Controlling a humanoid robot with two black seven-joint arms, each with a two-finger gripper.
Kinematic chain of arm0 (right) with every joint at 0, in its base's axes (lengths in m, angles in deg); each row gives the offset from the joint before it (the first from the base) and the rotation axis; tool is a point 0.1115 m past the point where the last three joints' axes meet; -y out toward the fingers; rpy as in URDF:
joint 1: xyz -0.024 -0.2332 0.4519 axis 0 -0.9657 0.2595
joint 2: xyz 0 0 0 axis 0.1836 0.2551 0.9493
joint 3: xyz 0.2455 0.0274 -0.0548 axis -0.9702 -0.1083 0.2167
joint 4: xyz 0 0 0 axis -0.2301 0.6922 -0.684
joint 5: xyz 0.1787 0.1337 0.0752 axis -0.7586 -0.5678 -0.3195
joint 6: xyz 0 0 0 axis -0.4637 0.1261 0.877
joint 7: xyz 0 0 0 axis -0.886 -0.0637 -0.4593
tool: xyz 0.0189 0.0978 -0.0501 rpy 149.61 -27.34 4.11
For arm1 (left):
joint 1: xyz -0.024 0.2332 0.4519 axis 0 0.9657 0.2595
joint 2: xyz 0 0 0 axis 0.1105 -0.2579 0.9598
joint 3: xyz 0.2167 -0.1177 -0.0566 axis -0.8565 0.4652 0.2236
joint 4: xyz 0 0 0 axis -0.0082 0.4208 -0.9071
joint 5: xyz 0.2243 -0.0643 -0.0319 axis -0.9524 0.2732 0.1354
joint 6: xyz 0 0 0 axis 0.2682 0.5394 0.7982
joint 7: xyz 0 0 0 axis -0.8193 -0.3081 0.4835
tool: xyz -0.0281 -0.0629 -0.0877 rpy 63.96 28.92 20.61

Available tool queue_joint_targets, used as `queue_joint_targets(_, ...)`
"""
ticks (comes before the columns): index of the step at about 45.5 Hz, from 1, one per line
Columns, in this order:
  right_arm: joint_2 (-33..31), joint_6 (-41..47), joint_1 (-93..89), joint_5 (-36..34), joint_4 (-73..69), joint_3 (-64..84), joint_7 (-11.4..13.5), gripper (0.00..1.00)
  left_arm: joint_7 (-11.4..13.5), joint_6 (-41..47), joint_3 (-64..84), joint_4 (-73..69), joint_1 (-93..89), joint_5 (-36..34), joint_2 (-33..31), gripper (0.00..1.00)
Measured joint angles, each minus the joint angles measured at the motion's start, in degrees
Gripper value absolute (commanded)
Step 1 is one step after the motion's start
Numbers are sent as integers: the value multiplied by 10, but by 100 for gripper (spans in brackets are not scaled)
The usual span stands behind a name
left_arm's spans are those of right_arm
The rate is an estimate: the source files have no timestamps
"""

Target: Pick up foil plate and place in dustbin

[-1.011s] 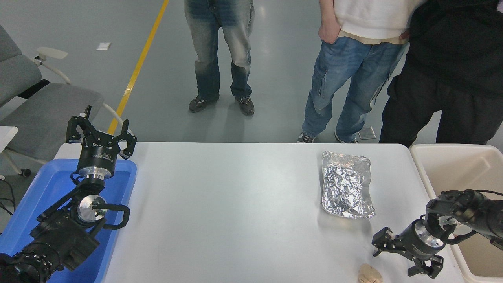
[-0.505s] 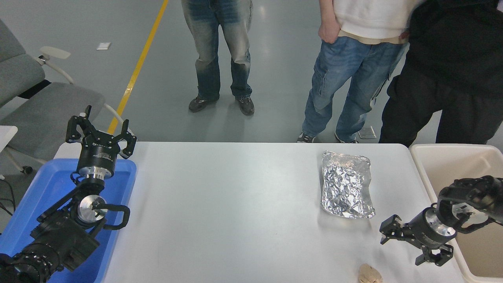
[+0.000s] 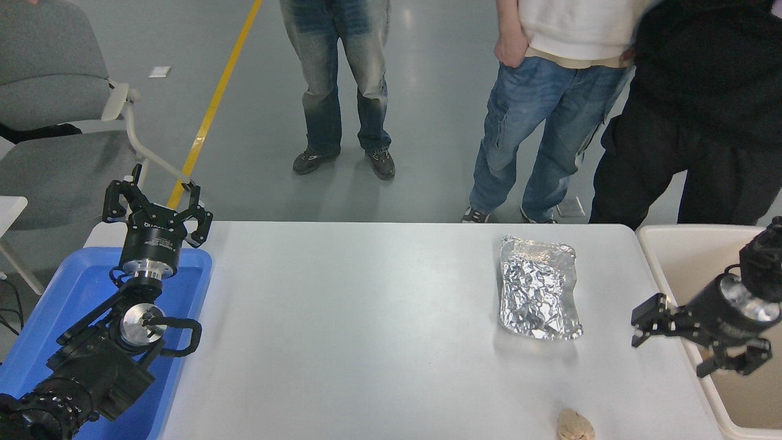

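Note:
I expect the silver wrapper to stay spread out when I lift it by its edge, because the wrapper's near edge [image 3: 542,337] holds itself up above a shadow.
The wrapper lies flat on the white table [image 3: 366,330], right of centre near the far edge. It is silver and wrinkled. The beige dustbin [image 3: 684,250] stands off the table's right end. My right gripper [image 3: 672,342] hangs open and empty above the table's right edge, next to the dustbin's rim, about a hand's width to the right of and nearer than the silver wrapper. My left gripper [image 3: 157,205] is parked at the lower left, open and empty, pointing up over the blue tray.
A blue plastic tray [image 3: 67,299] sits at the table's left end under the left arm. A small tan lump [image 3: 574,426] lies at the near edge. Three people stand at the far side. A grey chair [image 3: 55,122] stands at the far left.
My right gripper has moved up and to the right, from beside the tan lump to the table's right edge by the dustbin. The grey chair at left has shifted. The silver wrapper has not moved.

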Motion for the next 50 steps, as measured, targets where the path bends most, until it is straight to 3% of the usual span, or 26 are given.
queue_joint_targets(26, -10, 24, 335, 5, -118, 125, 2, 100, 0, 0, 0, 0, 0, 0, 0, 99)
queue_joint_targets(50, 20, 25, 404, -2, -154, 151, 1, 100, 0, 0, 0, 0, 0, 0, 0, 99)
